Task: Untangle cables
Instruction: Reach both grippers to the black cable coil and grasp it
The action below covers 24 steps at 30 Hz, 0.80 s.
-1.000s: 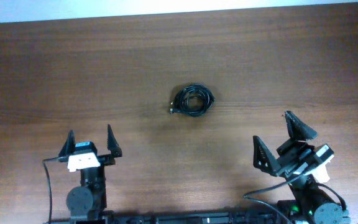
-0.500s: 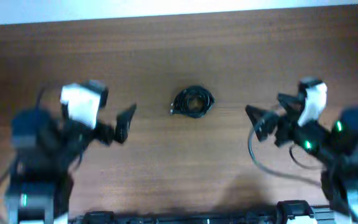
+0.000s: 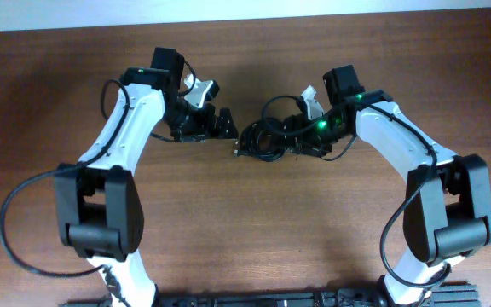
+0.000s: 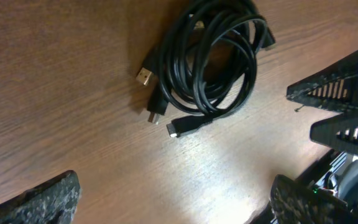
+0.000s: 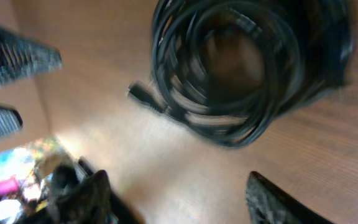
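I should lift the coil's near edge (image 3: 285, 139) with my right gripper to open the loops before my left gripper pulls a cable away, because the cables lie over each other in one tight coil (image 3: 260, 141).
The cables (image 3: 261, 141) lie as one tight black coil on the brown table, with small plug ends sticking out on its left side. The coil also shows in the left wrist view (image 4: 213, 59) and, blurred, in the right wrist view (image 5: 247, 68). My left gripper (image 3: 222, 124) is open and empty, just left of the coil (image 4: 173, 199). My right gripper (image 3: 301, 141) is open and empty at the coil's right edge (image 5: 179, 199). Neither gripper holds a cable.
The wooden table (image 3: 245, 230) runs to a pale far edge (image 3: 245, 10) at the top. Both arms reach in from the front, with their own thicker black wires (image 3: 24, 230) hanging beside them.
Both arms have swung up from their rest positions at the table's front and closed in on the coil from either side. The coil has not moved.
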Each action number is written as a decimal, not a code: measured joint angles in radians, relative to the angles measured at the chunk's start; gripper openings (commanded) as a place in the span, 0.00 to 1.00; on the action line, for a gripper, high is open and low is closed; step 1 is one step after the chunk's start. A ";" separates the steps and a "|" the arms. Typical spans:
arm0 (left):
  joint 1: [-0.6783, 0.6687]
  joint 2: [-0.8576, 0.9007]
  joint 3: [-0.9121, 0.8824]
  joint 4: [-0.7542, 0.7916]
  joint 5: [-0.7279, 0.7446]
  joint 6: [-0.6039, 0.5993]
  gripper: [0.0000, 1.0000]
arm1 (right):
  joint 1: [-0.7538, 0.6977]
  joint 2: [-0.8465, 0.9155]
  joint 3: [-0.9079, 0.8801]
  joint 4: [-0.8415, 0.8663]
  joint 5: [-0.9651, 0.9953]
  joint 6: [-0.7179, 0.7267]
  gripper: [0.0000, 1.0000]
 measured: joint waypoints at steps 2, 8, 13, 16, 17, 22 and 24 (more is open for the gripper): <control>0.000 0.045 0.000 0.038 0.003 -0.023 0.98 | 0.000 0.001 0.001 0.008 0.147 0.093 0.54; -0.060 0.079 0.000 0.121 -0.003 -0.090 0.98 | 0.089 0.003 -0.002 0.031 0.464 0.307 0.49; -0.116 0.079 0.000 0.108 -0.101 -0.092 0.98 | 0.176 0.006 -0.002 0.042 0.631 0.412 0.40; -0.115 0.079 0.000 0.108 -0.174 -0.147 0.98 | 0.185 0.073 -0.002 0.075 0.633 0.437 0.31; -0.115 0.079 0.000 0.107 -0.193 -0.157 0.98 | 0.188 0.085 -0.002 0.102 0.619 0.438 0.25; -0.084 0.079 0.000 0.108 -0.220 -0.184 0.99 | 0.190 0.090 -0.002 0.131 0.561 0.444 0.24; -0.080 0.079 0.000 0.107 -0.222 -0.198 0.99 | 0.191 0.100 -0.002 0.132 0.557 0.444 0.14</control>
